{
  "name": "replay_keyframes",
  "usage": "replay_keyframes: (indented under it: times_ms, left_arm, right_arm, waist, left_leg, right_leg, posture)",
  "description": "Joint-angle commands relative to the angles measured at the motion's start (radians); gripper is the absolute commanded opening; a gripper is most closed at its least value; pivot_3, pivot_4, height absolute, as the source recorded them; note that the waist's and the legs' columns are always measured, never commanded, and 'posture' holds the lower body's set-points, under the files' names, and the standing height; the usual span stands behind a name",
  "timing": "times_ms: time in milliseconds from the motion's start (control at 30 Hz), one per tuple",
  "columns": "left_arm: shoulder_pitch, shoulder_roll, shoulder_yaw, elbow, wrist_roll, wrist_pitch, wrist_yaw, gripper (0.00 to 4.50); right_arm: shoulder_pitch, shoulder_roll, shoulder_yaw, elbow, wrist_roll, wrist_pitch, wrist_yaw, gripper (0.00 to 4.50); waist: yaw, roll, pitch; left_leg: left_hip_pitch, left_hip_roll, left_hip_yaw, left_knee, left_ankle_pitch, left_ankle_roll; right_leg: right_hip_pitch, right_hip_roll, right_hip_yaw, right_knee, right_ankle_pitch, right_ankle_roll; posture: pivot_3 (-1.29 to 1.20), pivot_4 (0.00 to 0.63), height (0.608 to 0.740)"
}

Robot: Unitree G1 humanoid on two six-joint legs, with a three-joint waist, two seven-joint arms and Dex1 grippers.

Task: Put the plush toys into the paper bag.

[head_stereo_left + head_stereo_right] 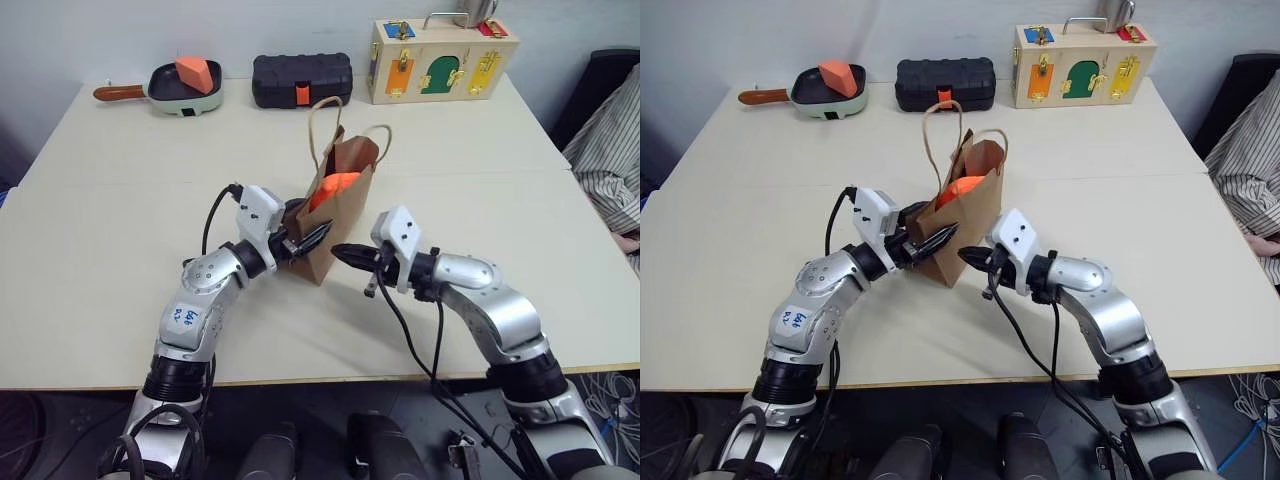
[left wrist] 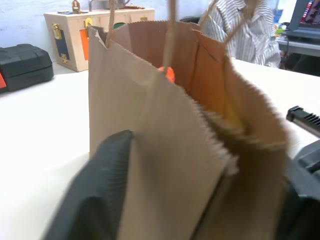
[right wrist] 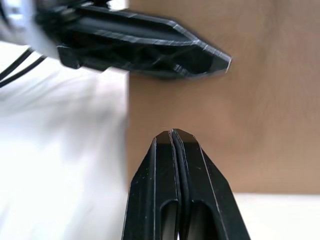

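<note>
The paper bag is standing crooked, and my closed right gripper is at the bag's broad side (image 1: pixel 343 222), so my left gripper should pinch the bag's near corner (image 2: pixel 212 197) and turn the bag straight.
The brown paper bag (image 1: pixel 340 222) stands upright in the middle of the table with its cord handles raised. The bright orange plush toy (image 1: pixel 333 188) sits inside and shows over the rim. A yellow patch (image 2: pixel 231 114) lies deeper in the bag; I cannot tell what it is. My left gripper (image 1: pixel 312 240) is at the bag's near left corner, open, with that corner between its fingers (image 2: pixel 100 185). My right gripper (image 1: pixel 345 255) is shut with nothing in it, and its tip (image 3: pixel 171 134) is close to the bag's near face.
Along the table's far edge stand a green pan with an orange wedge (image 1: pixel 185 88), a black ribbed case (image 1: pixel 302 80) and a wooden latch box (image 1: pixel 440 60). A person's striped sleeve (image 1: pixel 612 150) is at the table's right side.
</note>
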Motion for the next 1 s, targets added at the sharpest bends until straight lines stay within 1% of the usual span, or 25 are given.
replay_keyframes:
  times_ms: [33,100,133,167,200,233,300,333,367,400,433,500,567,600,700,800,900,967,1000]
  left_arm:
    - [-0.034,0.016,0.026,0.026,-0.022,-0.021,-0.049,1.96]
    - [-0.067,0.036,0.047,0.071,-0.053,-0.021,-0.112,1.3]
    - [-0.086,0.051,0.057,0.094,-0.077,-0.023,-0.162,1.01]
    - [-0.11,0.072,0.067,0.12,-0.11,-0.016,-0.228,0.7]
    - [-0.126,0.085,0.072,0.139,-0.132,-0.013,-0.272,0.39]
    - [-0.159,0.112,0.074,0.17,-0.162,-0.014,-0.363,0.05]
    - [-0.219,0.165,0.049,0.231,-0.179,-0.02,-0.522,0.0]
    - [-0.25,0.186,0.033,0.268,-0.174,-0.037,-0.599,0.0]
    - [-0.287,0.197,0.022,0.313,-0.173,-0.053,-0.665,0.0]
    - [-0.328,0.2,0.018,0.359,-0.178,-0.052,-0.716,0.0]
    - [-0.357,0.197,0.017,0.393,-0.181,-0.05,-0.746,0.0]
    - [-0.424,0.183,-0.011,0.467,-0.175,-0.068,-0.86,0.0]
    - [-0.471,0.148,-0.059,0.564,-0.122,-0.154,-0.948,0.0]
    - [-0.487,0.127,-0.075,0.617,-0.095,-0.211,-0.978,0.0]
    - [-0.535,0.061,-0.099,0.766,-0.053,-0.318,-1.042,0.0]
    - [-0.573,0.005,-0.108,0.897,-0.009,-0.423,-1.065,0.0]
    - [-0.587,0.021,-0.13,0.97,0.052,-0.466,-1.065,0.0]
    - [-0.562,0.083,-0.151,0.932,0.064,-0.449,-1.097,0.43]
    - [-0.542,0.113,-0.143,0.891,0.069,-0.442,-1.086,0.61]
  right_arm:
    - [0.05,-0.056,-0.11,-0.142,0.058,-0.012,0.022,0.0]
    - [0.126,-0.124,-0.226,-0.233,0.125,0.014,0.047,0.0]
    - [0.171,-0.162,-0.308,-0.282,0.188,0.043,0.068,0.0]
    - [0.22,-0.203,-0.406,-0.331,0.276,0.078,0.096,0.19]
    - [0.252,-0.231,-0.472,-0.362,0.339,0.102,0.113,0.41]
    - [0.315,-0.285,-0.588,-0.403,0.441,0.145,0.159,0.68]
    - [0.427,-0.375,-0.778,-0.453,0.575,0.224,0.227,1.32]
    - [0.492,-0.411,-0.868,-0.478,0.606,0.245,0.266,1.62]
    - [0.553,-0.435,-0.954,-0.5,0.633,0.268,0.292,2.03]
    - [0.604,-0.45,-1.033,-0.517,0.675,0.292,0.3,2.38]
    - [0.638,-0.46,-1.085,-0.525,0.709,0.306,0.302,2.67]
    - [0.717,-0.457,-1.207,-0.551,0.803,0.341,0.279,3.41]
    - [0.789,-0.441,-1.289,-0.581,0.835,0.351,0.252,4.09]
    - [0.818,-0.434,-1.311,-0.596,0.838,0.347,0.241,4.48]
    - [0.876,-0.417,-1.341,-0.625,0.863,0.329,0.196,4.48]
    - [0.89,-0.411,-1.314,-0.632,0.846,0.3,0.155,4.48]
    - [0.862,-0.431,-1.235,-0.6,0.762,0.259,0.124,4.48]
    - [0.826,-0.452,-1.185,-0.559,0.733,0.241,0.114,4.5]
    - [0.81,-0.464,-1.16,-0.534,0.716,0.229,0.125,4.5]
  waist:
    - [0.003,0.0,0.0]
    - [0.008,0.0,0.0]
    - [0.009,0.0,0.0]
    - [0.011,0.0,0.0]
    - [0.01,0.0,0.0]
    - [0.009,0.0,0.0]
    - [0.008,0.0,0.0]
    - [0.009,0.0,0.0]
    - [0.009,0.0,0.0]
    - [0.01,0.0,0.0]
    - [0.011,-0.001,0.0]
    - [0.008,-0.002,0.001]
    - [0.01,-0.002,0.001]
    - [0.011,-0.002,0.001]
    - [0.014,-0.003,0.001]
    - [0.013,-0.006,0.003]
    - [0.007,-0.008,0.004]
    - [0.003,-0.008,0.004]
    - [0.0,-0.008,0.004]
  left_leg:
    - [0.0,0.0,0.0,0.0,0.0,0.0]
    - [0.0,0.0,0.0,0.001,0.0,0.0]
    - [-0.001,0.0,0.0,0.001,0.0,0.0]
    - [-0.001,0.0,0.0,0.001,0.0,0.0]
    - [-0.002,0.0,0.0,0.001,0.0,0.0]
    - [-0.002,0.0,0.0,0.0,0.0,0.0]
    - [-0.002,0.0,0.0,0.0,0.0,0.001]
    - [-0.001,0.0,0.0,0.0,0.0,0.001]
    - [-0.001,0.0,-0.001,0.0,0.0,0.001]
    - [0.0,0.001,-0.001,0.0,0.0,0.001]
    - [0.002,0.001,-0.001,-0.001,0.0,0.001]
    - [0.004,0.0,-0.001,0.0,-0.001,0.002]
    - [0.007,0.0,-0.001,0.0,-0.001,0.003]
    - [0.009,0.0,-0.001,-0.001,-0.002,0.004]
    - [0.011,0.0,-0.001,-0.001,-0.002,0.004]
    - [0.011,0.0,0.0,-0.001,-0.002,0.004]
    - [0.011,0.0,0.0,-0.001,-0.002,0.004]
    - [0.011,0.001,0.0,-0.001,-0.002,0.004]
    - [0.011,0.001,0.0,-0.002,-0.002,0.004]
  right_leg:
    - [0.0,0.0,0.0,0.0,0.0,0.0]
    - [0.0,0.0,0.0,0.0,0.0,0.0]
    - [0.0,0.0,0.0,0.0,0.0,0.0]
    - [0.0,0.0,0.0,0.0,0.0,0.0]
    - [0.0,0.0,0.0,-0.001,0.0,0.0]
    - [0.0,0.0,0.0,-0.001,0.0,0.0]
    - [0.0,0.0,0.0,-0.001,0.0,0.0]
    - [0.001,0.0,-0.001,-0.001,0.0,0.0]
    - [0.002,0.0,-0.002,-0.002,0.0,0.0]
    - [0.003,0.0,-0.002,-0.002,0.0,0.0]
    - [0.005,0.0,-0.002,-0.002,0.0,0.0]
    - [0.008,0.0,-0.001,-0.003,0.0,0.0]
    - [0.013,0.0,-0.001,-0.004,0.0,0.0]
    - [0.014,0.0,-0.001,-0.004,0.0,0.0]
    - [0.017,0.0,-0.001,-0.005,0.0,0.0]
    - [0.016,0.0,0.0,-0.004,0.0,0.001]
    - [0.016,0.0,0.0,-0.004,0.0,0.001]
    - [0.016,0.0,0.0,-0.004,0.0,0.001]
    - [0.015,0.001,0.001,-0.004,0.0,0.001]
  posture:
    - [0.0,0.15,0.74]
    - [0.0,0.15,0.74]
    - [0.0,0.15,0.74]
    - [0.0,0.15,0.74]
    - [0.0,0.15,0.74]
    - [0.0,0.15,0.74]
    - [0.0,0.15,0.74]
    - [0.0,0.15,0.74]
    - [0.0,0.15,0.74]
    - [0.0,0.15,0.74]
    - [0.0,0.15,0.74]
    - [0.0,0.15,0.74]
    - [0.0,0.15,0.74]
    - [0.0,0.15,0.74]
    - [0.0,0.15,0.74]
    - [0.0,0.15,0.74]
    - [0.0,0.15,0.74]
    - [0.0,0.15,0.74]
    - [0.0,0.15,0.74]
